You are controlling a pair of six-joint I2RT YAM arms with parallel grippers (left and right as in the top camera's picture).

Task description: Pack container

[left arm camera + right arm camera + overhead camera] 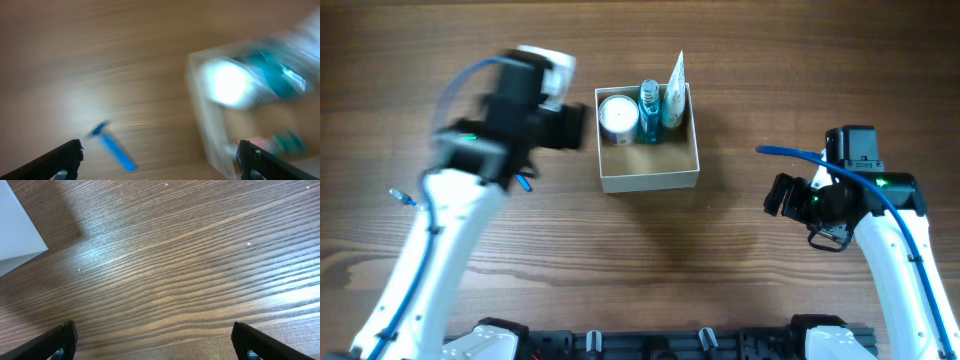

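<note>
The blue razor lies away from the container with its handle toward my open fingers. My left gripper should go on down to that handle until the fingers close.
The container is a square white-walled box with a tan inside, at the table's middle back. It holds a round white-lidded jar, a teal bottle and a white and green tube along its far side. In the blurred left wrist view the container is at the right and a blue razor lies on the table between the open fingers. My left gripper is open and empty, just left of the container. My right gripper is open and empty over bare wood, right of the container.
The blue razor lies on the table under my left arm, mostly hidden in the overhead view. A small blue thing lies at the far left. A white corner of the container shows in the right wrist view.
</note>
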